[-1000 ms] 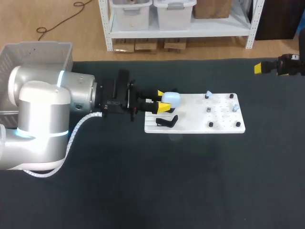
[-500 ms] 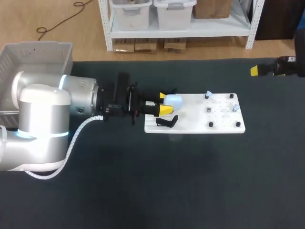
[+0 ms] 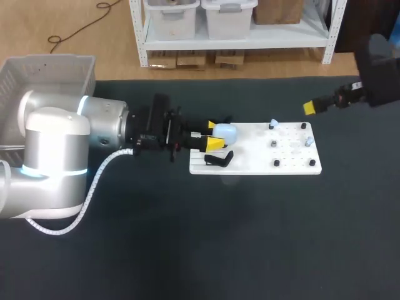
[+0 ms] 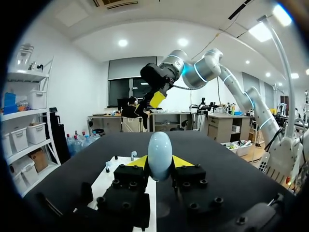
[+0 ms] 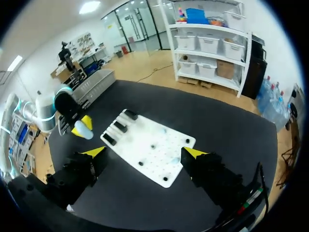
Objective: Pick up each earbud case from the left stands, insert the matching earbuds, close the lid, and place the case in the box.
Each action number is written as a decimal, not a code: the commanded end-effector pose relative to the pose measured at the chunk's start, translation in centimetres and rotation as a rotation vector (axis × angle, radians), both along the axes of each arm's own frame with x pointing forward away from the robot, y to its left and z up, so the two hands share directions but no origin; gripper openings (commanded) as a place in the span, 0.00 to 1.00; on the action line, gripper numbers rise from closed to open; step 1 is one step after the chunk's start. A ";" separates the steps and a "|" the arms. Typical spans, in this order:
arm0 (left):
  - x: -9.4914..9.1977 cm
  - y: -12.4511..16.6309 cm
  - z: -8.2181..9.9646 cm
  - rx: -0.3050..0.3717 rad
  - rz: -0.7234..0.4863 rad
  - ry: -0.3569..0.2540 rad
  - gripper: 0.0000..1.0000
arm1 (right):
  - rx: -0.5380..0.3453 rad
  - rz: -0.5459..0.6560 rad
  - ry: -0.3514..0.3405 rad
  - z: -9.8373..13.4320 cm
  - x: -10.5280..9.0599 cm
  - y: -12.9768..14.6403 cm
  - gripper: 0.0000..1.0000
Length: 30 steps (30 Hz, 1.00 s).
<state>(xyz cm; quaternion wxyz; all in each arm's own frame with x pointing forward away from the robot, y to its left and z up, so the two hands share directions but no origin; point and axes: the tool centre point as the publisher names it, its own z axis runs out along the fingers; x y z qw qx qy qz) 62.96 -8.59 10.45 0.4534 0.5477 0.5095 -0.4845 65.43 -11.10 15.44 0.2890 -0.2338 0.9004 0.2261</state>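
Note:
My gripper will lift the small light blue earbud point(image 3: 309, 141) free and uncover another grey peg, because that earbud sits in line with an empty grey peg point(image 3: 274, 144).
My left gripper point(image 3: 211, 136) is shut on a pale blue earbud case point(image 3: 225, 132), held just above the left end of the white board point(image 3: 256, 164). In the left wrist view the egg-shaped case point(image 4: 160, 154) stands upright between the yellow fingertips point(image 4: 137, 162). Below it on the board rests a black stand point(image 3: 219, 160). Two small pale earbuds point(image 3: 273, 122) point(image 3: 309, 141) stand on pegs at the board's right end. My right gripper point(image 3: 310, 107) hangs open and empty past the board's far right corner; in its own view the fingers point(image 5: 94, 152) straddle the board point(image 5: 154, 150) from high above.
A grey basket point(image 3: 50, 67) stands at the table's far left corner behind my left arm. Short black pegs point(image 3: 276, 163) and a grey one point(image 3: 274, 144) stick up from the board's right half. Black stands point(image 5: 120, 127) line the board's left end.
My right arm has swung in from the table's far right edge toward the board. The left gripper has kept the blue case at about the same spot.

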 end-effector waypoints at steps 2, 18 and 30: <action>0.4 -0.1 -0.7 -0.022 -0.012 0.011 0.00 | -0.026 0.023 -0.007 0.0 -1.6 2.6 1.00; 0.8 0.0 -1.4 -0.048 -0.026 0.029 0.00 | -0.092 0.091 -0.006 -1.4 -4.6 7.0 1.00; 0.6 0.0 -1.5 -0.053 -0.027 0.013 0.00 | -0.096 0.116 0.010 -1.8 -5.9 9.5 1.00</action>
